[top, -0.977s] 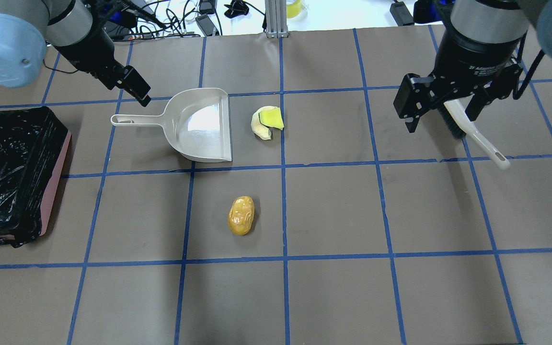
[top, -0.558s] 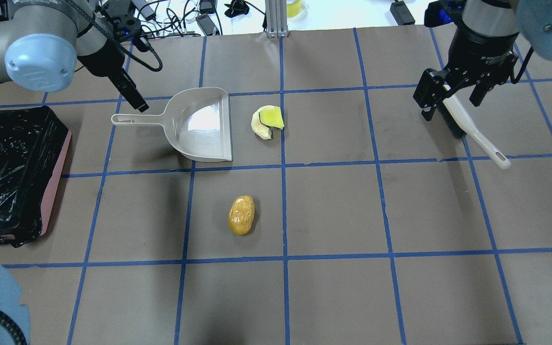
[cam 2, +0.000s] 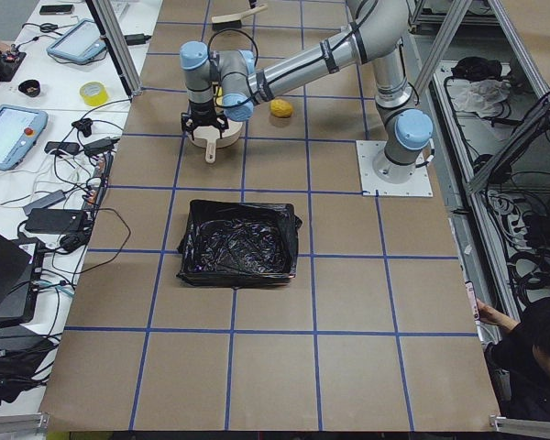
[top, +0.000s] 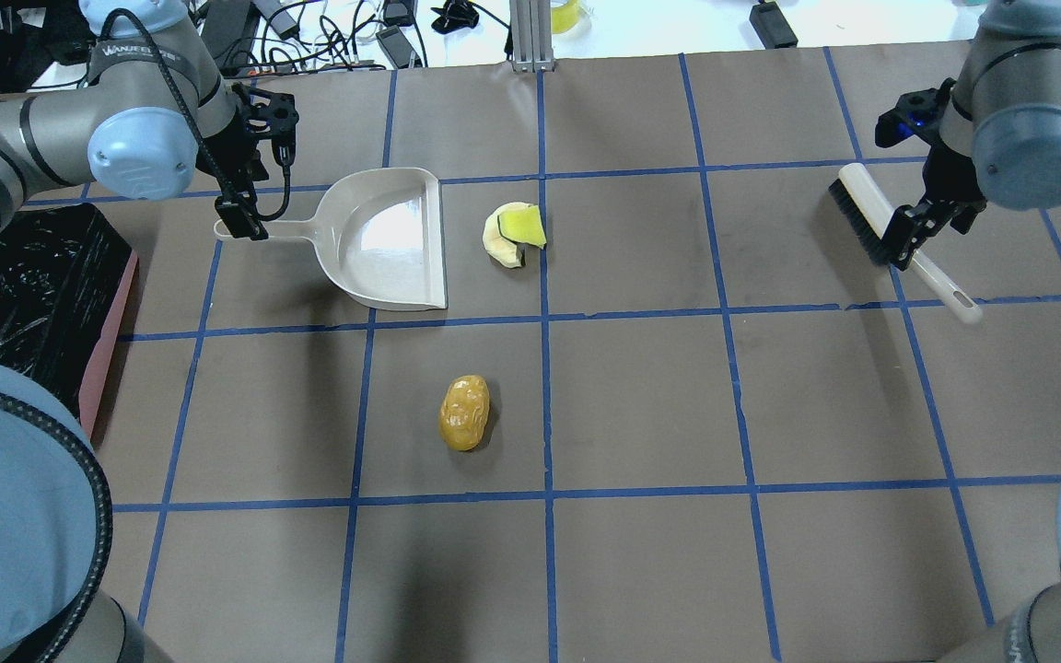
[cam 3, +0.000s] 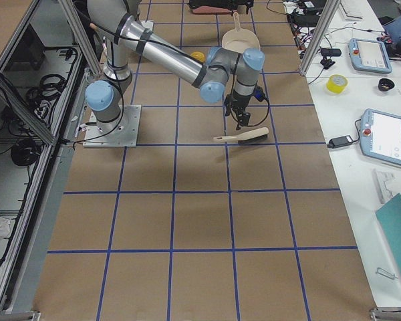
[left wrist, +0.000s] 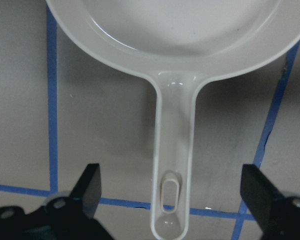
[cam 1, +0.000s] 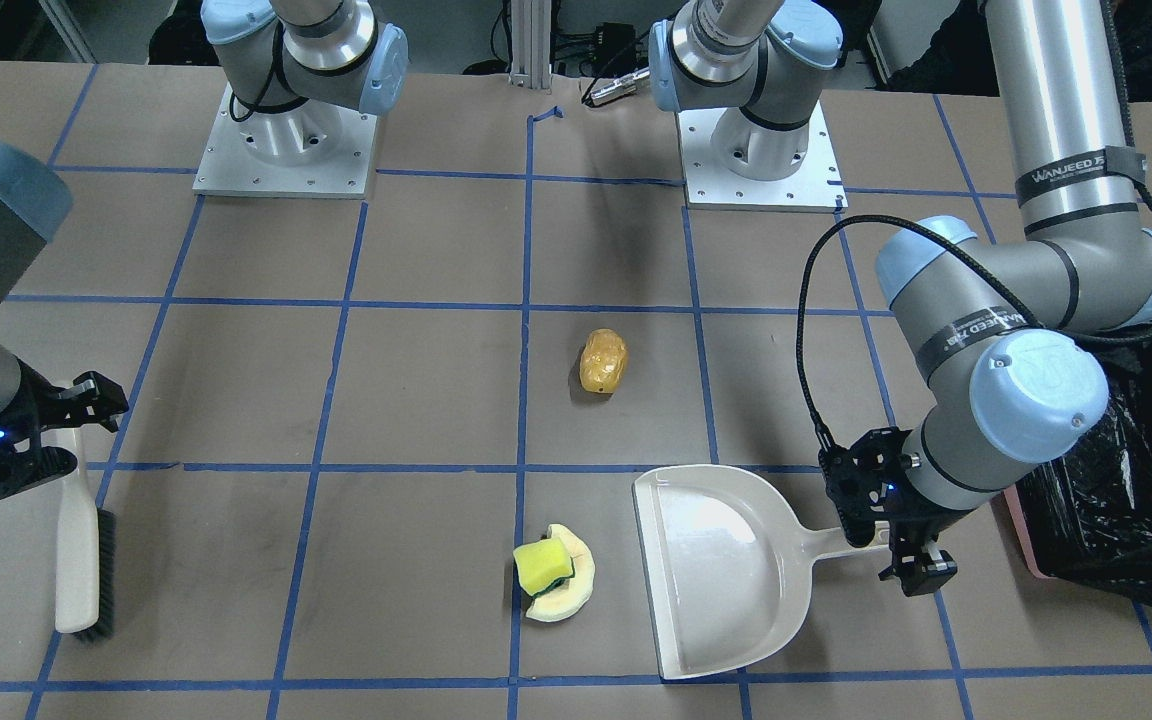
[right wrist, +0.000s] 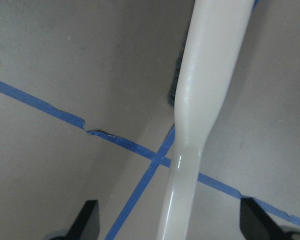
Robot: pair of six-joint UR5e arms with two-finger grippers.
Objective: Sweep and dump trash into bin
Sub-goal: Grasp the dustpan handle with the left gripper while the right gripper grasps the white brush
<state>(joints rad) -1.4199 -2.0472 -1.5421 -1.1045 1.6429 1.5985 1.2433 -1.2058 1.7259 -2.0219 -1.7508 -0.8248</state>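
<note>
The white dustpan (cam 1: 724, 571) will hold swept pieces in when I carry it, because a raised rim (cam 1: 807, 586) curves behind its flat open edge.
The golden-brown potato-like piece (top: 464, 412) lies mid-table. The cream crescent slice (top: 496, 247) and the yellow-green sponge block (top: 525, 226) lie together just right of the white dustpan (top: 388, 239). The bin (top: 24, 276), pink with a black bag, stands at the left edge. My left gripper (top: 243, 218) is open and straddles the end of the dustpan handle (left wrist: 174, 150) without closing on it. My right gripper (top: 919, 230) is open and straddles the handle of the white brush (top: 871, 216), which also shows in the right wrist view (right wrist: 210, 75).
The table is brown paper with a blue tape grid (top: 544, 318). Cables and small devices (top: 383, 28) lie beyond the far edge. The arm bases (cam 1: 286, 140) stand at the robot side of the table.
Both arms have come down. The left gripper moved over the end of the dustpan handle. The right gripper moved right and down over the brush handle. The trash, dustpan and brush have not moved.
</note>
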